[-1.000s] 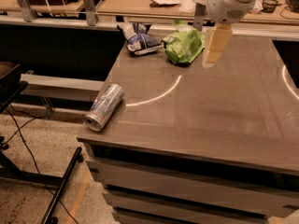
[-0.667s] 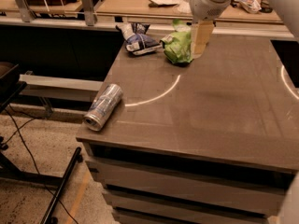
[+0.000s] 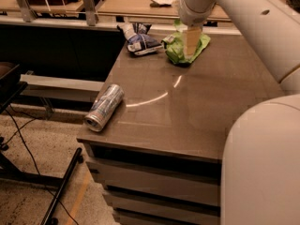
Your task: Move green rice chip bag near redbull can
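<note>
My gripper has the bag's crumpled ends point(image 3: 174, 50) spreading out past it, so the green rice chip bag point(image 3: 186, 48) will bunch up and hang down below the gripper's fingers when I carry it.
The green rice chip bag point(image 3: 178, 50) lies crumpled at the far edge of the brown table point(image 3: 197, 111). My gripper point(image 3: 191, 48) hangs straight down over the middle of the bag, its pale fingers point(image 3: 191, 40) touching or almost touching the foil. The redbull can point(image 3: 104, 107) lies on its side at the table's left front edge, its shiny round end toward the camera, far from the bag.
A dark blue-and-white snack bag point(image 3: 138, 39) lies just left of the green bag. My white arm point(image 3: 253, 27) crosses the upper right and fills the lower right. A wooden counter point(image 3: 131, 1) with papers stands behind. The floor at left holds a black stand point(image 3: 61, 186) and cables.
My gripper has moved left and down from beside the green bag to directly over it. The can and both bags have stayed in place.
</note>
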`<move>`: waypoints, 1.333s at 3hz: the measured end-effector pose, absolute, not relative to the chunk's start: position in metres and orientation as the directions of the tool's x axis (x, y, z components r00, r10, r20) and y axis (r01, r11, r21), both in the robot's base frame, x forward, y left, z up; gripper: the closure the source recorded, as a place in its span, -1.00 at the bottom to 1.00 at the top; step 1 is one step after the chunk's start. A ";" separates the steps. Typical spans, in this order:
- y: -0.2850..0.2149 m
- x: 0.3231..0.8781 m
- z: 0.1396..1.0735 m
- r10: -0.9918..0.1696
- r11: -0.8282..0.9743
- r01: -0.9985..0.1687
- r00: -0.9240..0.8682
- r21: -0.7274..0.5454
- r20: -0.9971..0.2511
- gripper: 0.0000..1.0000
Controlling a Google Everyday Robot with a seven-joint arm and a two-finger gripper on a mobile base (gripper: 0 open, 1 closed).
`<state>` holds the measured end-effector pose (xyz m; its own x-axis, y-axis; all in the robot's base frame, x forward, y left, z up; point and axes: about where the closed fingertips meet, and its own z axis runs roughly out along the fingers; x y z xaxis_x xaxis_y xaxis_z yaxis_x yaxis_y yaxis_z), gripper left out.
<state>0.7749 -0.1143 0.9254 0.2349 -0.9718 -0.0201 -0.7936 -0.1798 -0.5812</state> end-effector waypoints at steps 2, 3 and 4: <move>-0.136 0.802 0.874 -0.980 -0.174 -0.829 0.201 -0.532 0.009 -0.48; -0.135 0.792 0.872 -0.970 -0.175 -0.835 0.237 -0.521 -0.055 0.15; -0.136 0.776 0.879 -0.955 -0.181 -0.836 0.275 -0.517 -0.110 0.62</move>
